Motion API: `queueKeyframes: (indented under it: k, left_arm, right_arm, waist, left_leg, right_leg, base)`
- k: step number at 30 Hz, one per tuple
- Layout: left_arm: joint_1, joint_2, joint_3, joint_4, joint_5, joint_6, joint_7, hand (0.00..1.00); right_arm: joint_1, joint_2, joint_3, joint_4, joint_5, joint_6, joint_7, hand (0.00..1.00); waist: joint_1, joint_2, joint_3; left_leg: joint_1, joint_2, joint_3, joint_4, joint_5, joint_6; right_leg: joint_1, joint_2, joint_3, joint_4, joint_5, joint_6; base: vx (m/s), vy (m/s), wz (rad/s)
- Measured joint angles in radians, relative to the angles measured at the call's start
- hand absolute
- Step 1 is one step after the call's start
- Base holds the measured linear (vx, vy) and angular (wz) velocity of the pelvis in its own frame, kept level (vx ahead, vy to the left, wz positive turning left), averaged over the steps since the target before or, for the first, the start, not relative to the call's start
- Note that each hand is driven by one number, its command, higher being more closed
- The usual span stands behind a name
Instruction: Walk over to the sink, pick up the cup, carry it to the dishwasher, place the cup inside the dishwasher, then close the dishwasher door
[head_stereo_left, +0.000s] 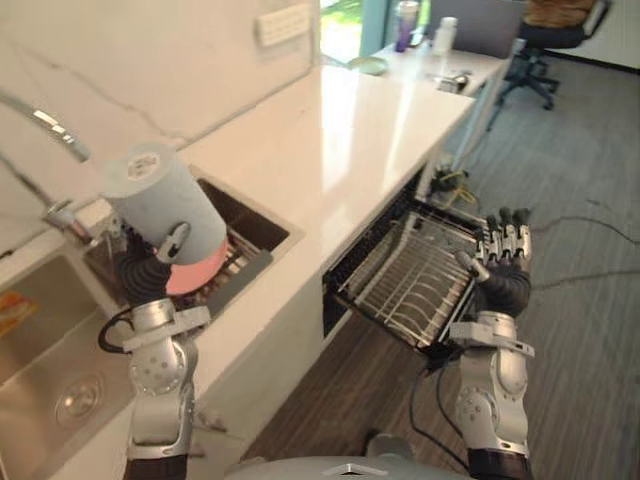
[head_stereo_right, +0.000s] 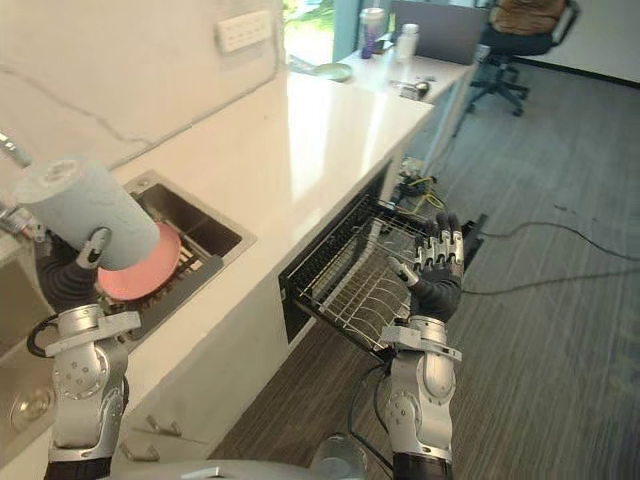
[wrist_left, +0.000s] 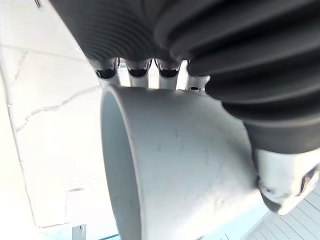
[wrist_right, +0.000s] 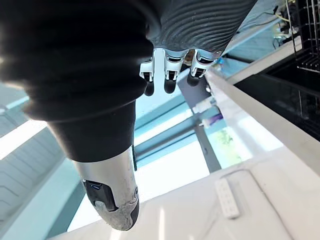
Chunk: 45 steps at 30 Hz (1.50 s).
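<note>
My gripper will find the cup (head_stereo_left: 178, 215) empty when I carry it to the dishwasher, because the pale grey cup's marked base (head_stereo_left: 143, 166) faces up.
My left hand (head_stereo_left: 148, 272) is shut on a pale grey cup (head_stereo_left: 165, 205), its thumb pressed on the cup's side. The cup is tilted and held in the air above the drying well beside the sink (head_stereo_left: 40, 335). In the left wrist view the cup (wrist_left: 185, 165) lies under the fingers (wrist_left: 137, 67), its mouth turned sideways. The dishwasher's wire rack (head_stereo_left: 410, 275) is pulled out under the counter, to the right of the cup. My right hand (head_stereo_left: 503, 265) is raised upright just past the rack's near right corner, open and holding nothing.
A pink plate (head_stereo_left: 203, 273) sits in the dark drying well below the cup. The faucet (head_stereo_left: 45, 125) arches over the sink. The white counter (head_stereo_left: 350, 130) runs to the far end, with bottles (head_stereo_left: 407, 22) there. An office chair (head_stereo_left: 540, 50) stands on the grey floor.
</note>
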Motion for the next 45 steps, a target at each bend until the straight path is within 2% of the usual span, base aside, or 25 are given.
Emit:
queueKeyframes:
  k: [2, 4, 5, 6, 8, 10, 13, 15, 16, 19, 22, 24, 27, 29, 30, 32, 33, 35, 36, 38, 39, 40, 45]
  left_arm:
    - [0.002, 0.001, 0.000, 0.001, 0.001, 0.000, 0.003, 1.00]
    - [0.007, 0.000, 0.002, 0.002, 0.002, 0.001, 0.010, 1.00]
    - [0.011, 0.000, 0.005, 0.000, 0.001, 0.001, 0.018, 1.00]
    - [0.020, -0.001, 0.037, -0.001, 0.001, 0.001, 0.033, 1.00]
    - [0.025, -0.001, 0.074, -0.001, -0.001, 0.002, 0.052, 1.00]
    - [0.031, -0.007, 0.092, 0.000, -0.002, 0.002, 0.066, 1.00]
    - [0.035, -0.006, 0.093, 0.003, -0.005, 0.002, 0.064, 1.00]
    - [0.027, -0.005, 0.091, 0.005, -0.012, 0.002, 0.059, 1.00]
    - [0.023, -0.006, 0.082, 0.009, -0.011, 0.002, 0.059, 1.00]
    - [0.026, -0.006, 0.077, 0.009, -0.011, 0.010, 0.066, 1.00]
    - [0.058, -0.009, 0.102, 0.010, -0.011, 0.021, 0.071, 1.00]
    - [0.086, -0.014, 0.114, 0.011, -0.011, 0.020, 0.071, 1.00]
    - [0.104, -0.015, 0.100, 0.020, -0.001, 0.019, 0.069, 1.00]
    - [0.090, -0.014, 0.078, 0.054, 0.002, 0.010, 0.068, 1.00]
    - [0.069, -0.013, 0.049, 0.114, 0.021, 0.003, 0.068, 1.00]
    - [0.051, -0.012, 0.022, 0.172, 0.056, 0.002, 0.069, 1.00]
    - [0.050, -0.012, -0.008, 0.197, 0.091, 0.001, 0.071, 1.00]
    - [0.049, -0.010, -0.057, 0.208, 0.161, 0.003, 0.093, 1.00]
    - [0.042, 0.002, -0.075, 0.212, 0.206, 0.013, 0.118, 1.00]
    - [-0.013, 0.028, -0.090, 0.253, 0.285, 0.046, 0.170, 1.00]
    - [-0.036, 0.033, -0.090, 0.273, 0.315, 0.057, 0.185, 1.00]
    - [-0.102, 0.041, -0.093, 0.334, 0.385, 0.086, 0.212, 1.00]
    - [-0.155, 0.053, -0.103, 0.380, 0.540, 0.148, 0.300, 1.00]
  right_arm:
    - [0.004, 0.002, 0.003, 0.000, -0.001, 0.008, 0.000, 0.00]
    - [0.008, 0.003, 0.014, 0.000, -0.002, 0.018, -0.003, 0.00]
    - [0.006, 0.002, 0.022, 0.000, -0.004, 0.032, -0.003, 0.00]
    - [-0.008, 0.003, 0.040, 0.008, -0.019, 0.056, -0.003, 0.00]
    - [-0.017, 0.004, 0.071, 0.010, -0.020, 0.077, -0.003, 0.00]
    - [-0.022, 0.008, 0.077, 0.010, -0.024, 0.106, -0.002, 0.00]
    - [-0.004, 0.021, 0.068, 0.009, -0.046, 0.137, 0.002, 0.00]
    - [0.024, 0.046, 0.057, 0.004, -0.045, 0.137, 0.010, 0.00]
    - [0.043, 0.046, 0.058, 0.004, -0.045, 0.140, 0.011, 0.00]
    - [0.041, 0.042, 0.073, 0.005, -0.040, 0.156, 0.021, 0.00]
    - [-0.001, 0.042, 0.122, 0.008, -0.034, 0.170, 0.029, 0.00]
    - [-0.023, 0.042, 0.135, 0.008, -0.004, 0.170, 0.049, 0.00]
    - [-0.023, 0.040, 0.135, 0.009, 0.043, 0.170, 0.078, 0.00]
    - [-0.023, 0.040, 0.139, 0.010, 0.073, 0.169, 0.099, 0.00]
    - [-0.023, 0.037, 0.138, 0.023, 0.116, 0.170, 0.129, 0.00]
    - [-0.023, 0.028, 0.141, 0.048, 0.166, 0.171, 0.173, 0.00]
    - [-0.019, 0.019, 0.150, 0.054, 0.201, 0.174, 0.206, 0.00]
    - [-0.023, -0.014, 0.154, 0.053, 0.250, 0.175, 0.273, 0.00]
    - [-0.031, -0.033, 0.172, 0.055, 0.271, 0.181, 0.307, 0.00]
    - [-0.049, -0.048, 0.212, 0.054, 0.298, 0.188, 0.351, 0.00]
    - [-0.058, -0.047, 0.220, 0.053, 0.308, 0.195, 0.360, 0.00]
    - [-0.083, -0.047, 0.228, 0.053, 0.336, 0.210, 0.372, 0.00]
    - [-0.169, -0.064, 0.297, 0.041, 0.379, 0.246, 0.372, 0.00]
  waist:
    - [-0.005, -0.006, 0.008]
    - [-0.007, -0.005, 0.012]
    - [-0.003, -0.007, 0.011]
    - [0.017, -0.017, 0.013]
    - [0.030, -0.025, 0.012]
    - [0.039, -0.026, 0.015]
    - [0.037, -0.026, 0.017]
    - [0.019, -0.039, 0.021]
    - [0.018, -0.051, 0.027]
    - [0.048, -0.063, 0.032]
    - [0.079, -0.050, 0.035]
    - [0.082, -0.051, 0.035]
    - [0.075, -0.051, 0.035]
    - [0.059, -0.044, 0.036]
    - [0.045, -0.039, 0.040]
    - [0.034, -0.037, 0.042]
    - [0.034, -0.031, 0.038]
    - [0.034, -0.011, 0.025]
    - [0.036, -0.002, 0.010]
    - [0.026, -0.021, -0.002]
    - [0.025, -0.026, -0.002]
    - [0.016, -0.031, -0.001]
    - [0.015, -0.035, -0.003]
  left_leg:
    - [-0.004, -0.008, 0.021, 0.018, -0.031, 0.015]
    - [-0.003, -0.015, 0.032, 0.027, -0.038, 0.024]
    - [0.000, -0.016, 0.043, 0.022, -0.033, 0.025]
    - [0.003, -0.017, 0.069, 0.018, -0.025, 0.013]
    - [-0.003, -0.015, 0.077, 0.017, -0.019, 0.005]
    - [-0.022, -0.010, 0.077, 0.014, -0.013, -0.002]
    - [-0.031, 0.019, 0.057, 0.017, -0.014, -0.010]
    - [-0.052, 0.036, 0.008, 0.033, -0.018, -0.006]
    - [-0.065, 0.040, -0.030, 0.052, -0.014, -0.016]
    - [-0.095, 0.053, -0.076, 0.118, -0.030, -0.032]
    - [-0.117, 0.109, -0.090, 0.162, -0.045, -0.058]
    - [-0.129, 0.142, -0.086, 0.179, -0.054, -0.075]
    - [-0.143, 0.174, -0.086, 0.198, -0.058, -0.084]
    - [-0.156, 0.194, -0.072, 0.235, -0.057, -0.082]
    - [-0.183, 0.221, -0.026, 0.325, -0.055, -0.065]
    - [-0.227, 0.249, 0.002, 0.438, -0.054, -0.049]
    - [-0.233, 0.239, -0.007, 0.430, -0.071, -0.059]
    - [-0.220, 0.202, -0.012, 0.287, -0.041, -0.040]
    - [-0.195, 0.172, 0.004, 0.237, -0.018, -0.049]
    - [-0.160, 0.123, 0.048, 0.150, 0.015, -0.036]
    - [-0.154, 0.113, 0.056, 0.137, 0.023, -0.033]
    - [-0.152, 0.095, 0.054, 0.113, 0.037, -0.023]
    - [-0.115, 0.070, 0.079, 0.065, 0.046, -0.019]
  right_leg:
    - [0.002, -0.001, 0.012, -0.010, -0.005, 0.007]
    - [0.010, -0.025, -0.011, -0.034, -0.032, 0.007]
    - [0.011, -0.049, -0.052, -0.019, -0.043, -0.004]
    - [0.002, -0.073, -0.091, 0.002, -0.033, -0.011]
    - [-0.026, -0.073, -0.079, 0.022, -0.023, -0.003]
    - [-0.057, -0.067, -0.059, 0.051, -0.016, -0.010]
    - [-0.056, -0.029, 0.008, 0.053, 0.012, 0.003]
    - [-0.030, -0.014, 0.038, 0.030, 0.014, 0.019]
    - [-0.004, -0.014, 0.030, 0.016, 0.004, 0.030]
    - [0.052, -0.004, -0.001, -0.048, -0.041, 0.051]
    - [0.089, 0.062, -0.023, -0.129, -0.025, 0.031]
    - [0.098, 0.100, -0.028, -0.162, -0.017, 0.015]
    - [0.100, 0.132, -0.035, -0.177, -0.025, -0.004]
    - [0.118, 0.145, -0.051, -0.195, -0.033, -0.012]
    - [0.154, 0.159, -0.061, -0.233, -0.030, -0.013]
    - [0.204, 0.169, -0.066, -0.280, -0.009, -0.026]
    - [0.222, 0.166, -0.063, -0.298, -0.002, -0.022]
    - [0.207, 0.163, -0.039, -0.306, 0.008, -0.010]
    - [0.204, 0.150, -0.010, -0.324, 0.027, 0.004]
    - [0.223, 0.134, 0.005, -0.412, 0.098, 0.025]
    - [0.227, 0.131, 0.008, -0.433, 0.114, 0.028]
    - [0.221, 0.120, 0.004, -0.431, 0.119, 0.031]
    - [0.219, 0.110, 0.028, -0.437, 0.129, 0.040]
  base:
    - [-0.13, 0.026, -0.47]
    - [-0.11, 0.049, -0.18]
    - [-0.03, 0.071, -0.21]
    - [0.01, 0.038, -0.32]
    - [0.06, -0.029, -0.22]
    - [0.04, -0.065, -0.01]
    - [-0.01, -0.036, 0.15]
    - [-0.01, -0.022, 0.65]
    - [0.03, -0.052, 0.84]
    - [0.02, -0.094, 0.54]
    - [-0.03, -0.144, 0.10]
    - [-0.03, -0.122, -0.13]
    - [0.01, -0.100, -0.02]
    - [0.03, -0.069, 0.18]
    - [0.02, -0.059, 0.28]
    - [0.02, -0.030, 0.16]
    - [0.03, 0.054, -0.17]
    - [0.02, 0.126, -0.41]
    - [0.05, 0.164, -0.43]
    - [0.09, 0.132, -0.38]
    - [0.08, 0.112, -0.13]
    - [0.06, 0.103, 0.00]
    - [0.00, 0.089, -0.14]
